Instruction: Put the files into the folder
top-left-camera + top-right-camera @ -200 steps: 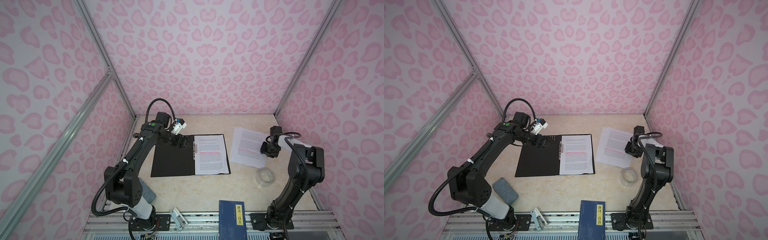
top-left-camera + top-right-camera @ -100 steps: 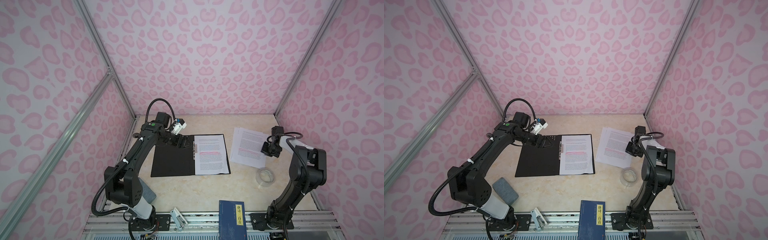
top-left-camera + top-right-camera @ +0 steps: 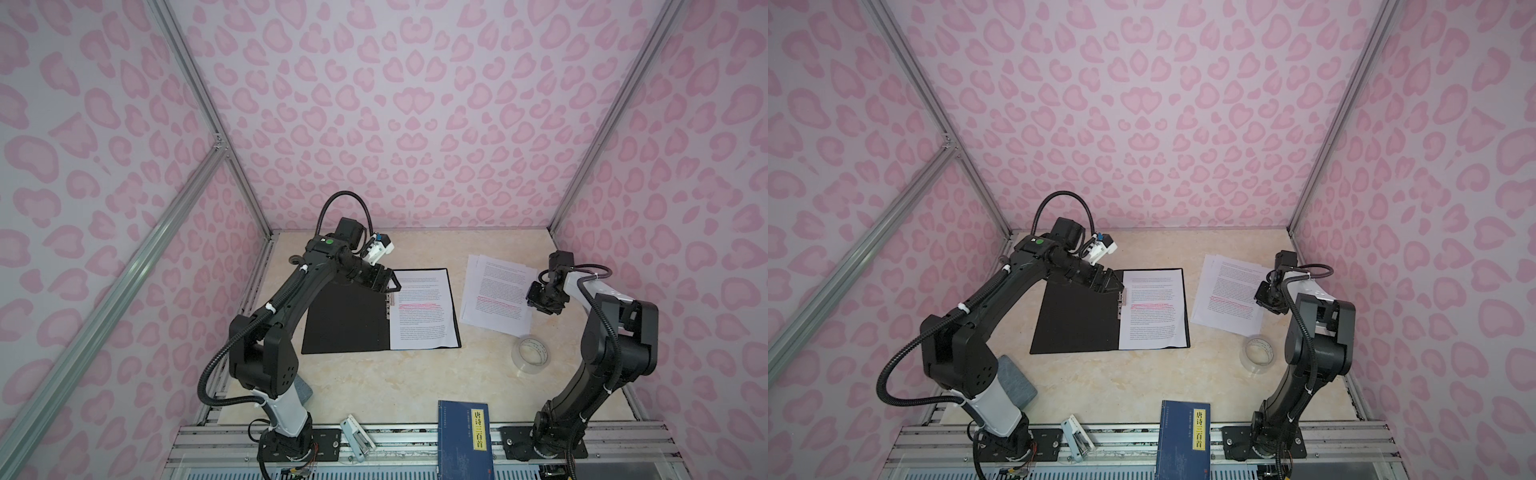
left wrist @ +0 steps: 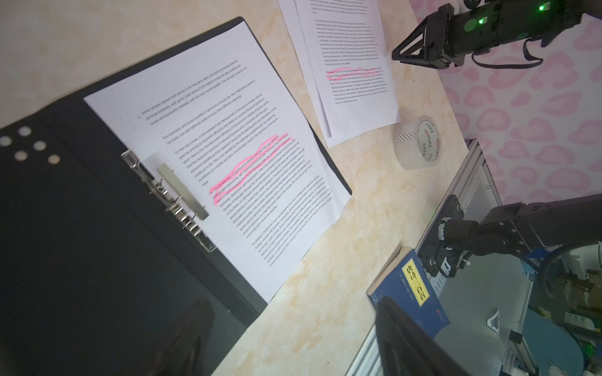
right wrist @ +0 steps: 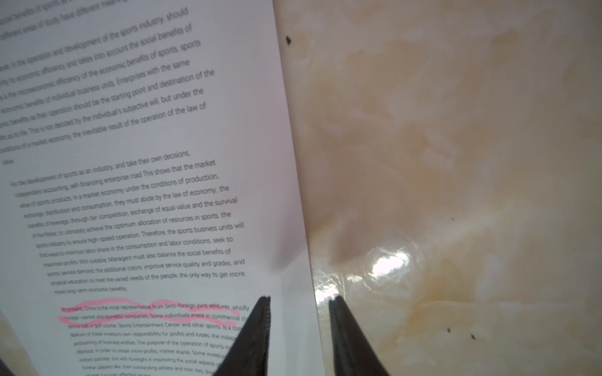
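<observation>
My right gripper straddles only the top sheet's outer edge, so next my left gripper pinches the edge facing the folder before it alone carries the sheet over.
The folder lies open, black inside, with a metal spine clip. One printed sheet with pink highlighting lies on its right half. More files sit in a loose stack on the table to the right. My left gripper hovers open over the far end of the folder's spine, holding nothing. My right gripper is open at the stack's right edge, one finger over the paper and one over the bare table.
A clear tape roll stands just in front of the loose stack. A dark blue book lies at the front edge, with a white stapler-like tool left of it. A grey pad sits by the left arm's base.
The right arm's elbow has shifted slightly, while its gripper stays at the stack's right edge. The left arm has moved right, and the papers have not moved.
</observation>
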